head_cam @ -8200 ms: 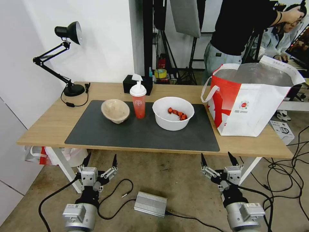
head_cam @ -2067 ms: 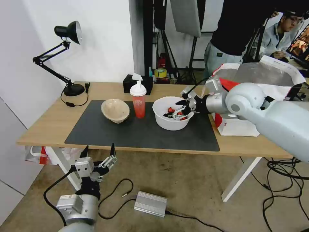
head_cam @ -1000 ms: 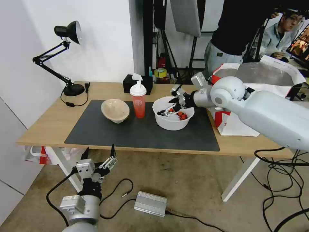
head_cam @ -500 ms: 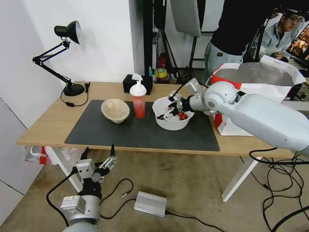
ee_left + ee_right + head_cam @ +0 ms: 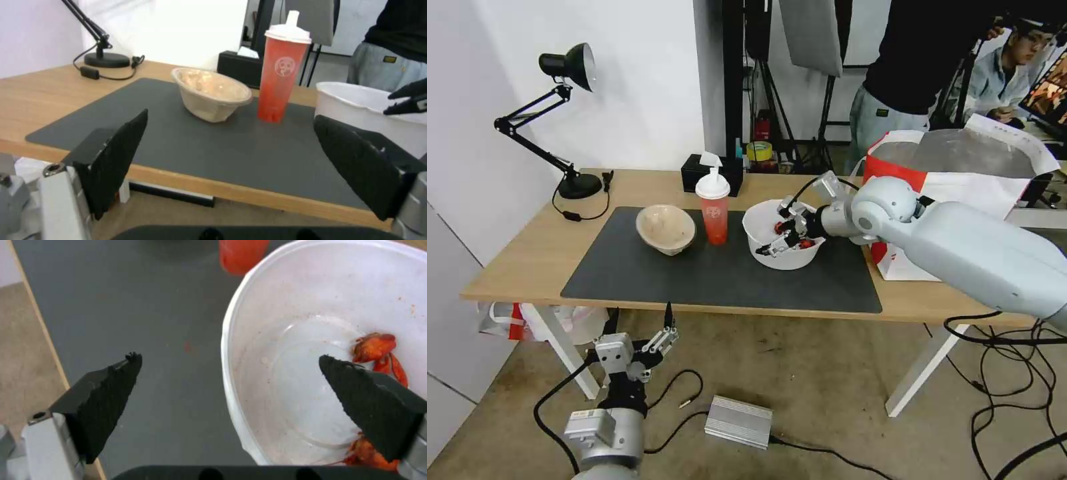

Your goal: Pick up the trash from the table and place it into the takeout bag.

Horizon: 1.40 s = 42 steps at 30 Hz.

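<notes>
The red food scraps [image 5: 779, 228] lie loose below the bowl's high side [image 5: 759, 220]. They should therefore slide but stay in the white bowl when I lift it by its rim.
A white bowl [image 5: 792, 261] with red food scraps [image 5: 373, 346] sits right of centre on the table's dark mat [image 5: 694, 280]. My right gripper [image 5: 778, 237] is open and straddles the bowl's near-left rim. In the right wrist view that gripper [image 5: 229, 357] has one finger over the mat and the other inside the bowl [image 5: 311, 300]. The red cup [image 5: 714, 223] with a white lid stands left of the bowl, and the beige bowl [image 5: 666, 228] lies further left. The takeout bag [image 5: 974, 152] stands open at the table's right end. My left gripper [image 5: 640, 313] hangs open below the table's front edge.
A black desk lamp [image 5: 567, 67] and a black tissue box [image 5: 694, 175] stand at the back of the table [image 5: 534, 257]. A red-and-white plastic bag [image 5: 507, 320] lies under its left end. A silver box [image 5: 738, 422] and cables lie on the floor.
My right gripper has shifted from near the table's front edge to the white bowl's near-left rim, still open. The left gripper has drifted slightly.
</notes>
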{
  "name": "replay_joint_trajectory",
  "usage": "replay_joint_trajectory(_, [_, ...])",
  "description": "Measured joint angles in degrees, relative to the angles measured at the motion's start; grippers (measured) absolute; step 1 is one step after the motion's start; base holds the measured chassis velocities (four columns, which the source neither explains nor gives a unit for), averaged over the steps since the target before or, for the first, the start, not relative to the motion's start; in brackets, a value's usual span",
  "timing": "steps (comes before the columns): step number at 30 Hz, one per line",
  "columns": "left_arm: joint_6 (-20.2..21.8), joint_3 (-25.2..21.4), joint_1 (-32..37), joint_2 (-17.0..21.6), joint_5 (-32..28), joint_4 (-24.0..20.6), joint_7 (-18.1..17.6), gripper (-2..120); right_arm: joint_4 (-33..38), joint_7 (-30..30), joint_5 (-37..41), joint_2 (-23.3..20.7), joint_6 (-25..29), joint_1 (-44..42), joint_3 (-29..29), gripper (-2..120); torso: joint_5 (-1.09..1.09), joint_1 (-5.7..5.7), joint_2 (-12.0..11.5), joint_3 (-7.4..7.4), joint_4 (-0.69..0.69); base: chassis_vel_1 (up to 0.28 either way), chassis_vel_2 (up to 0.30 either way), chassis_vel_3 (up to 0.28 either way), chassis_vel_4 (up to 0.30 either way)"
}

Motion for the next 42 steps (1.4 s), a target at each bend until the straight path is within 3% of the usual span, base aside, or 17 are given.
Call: replay_joint_trajectory(42, [-0.4, 0.4, 0.8, -1.0, 1.6, -0.1, 0.1, 100, -3.1, -0.9, -1.9, 0.8, 0.0, -1.7, -1.1, 100, 0.0, 0.0, 0.0, 0.0, 0.0, 0.0, 0.0, 0.0, 0.0])
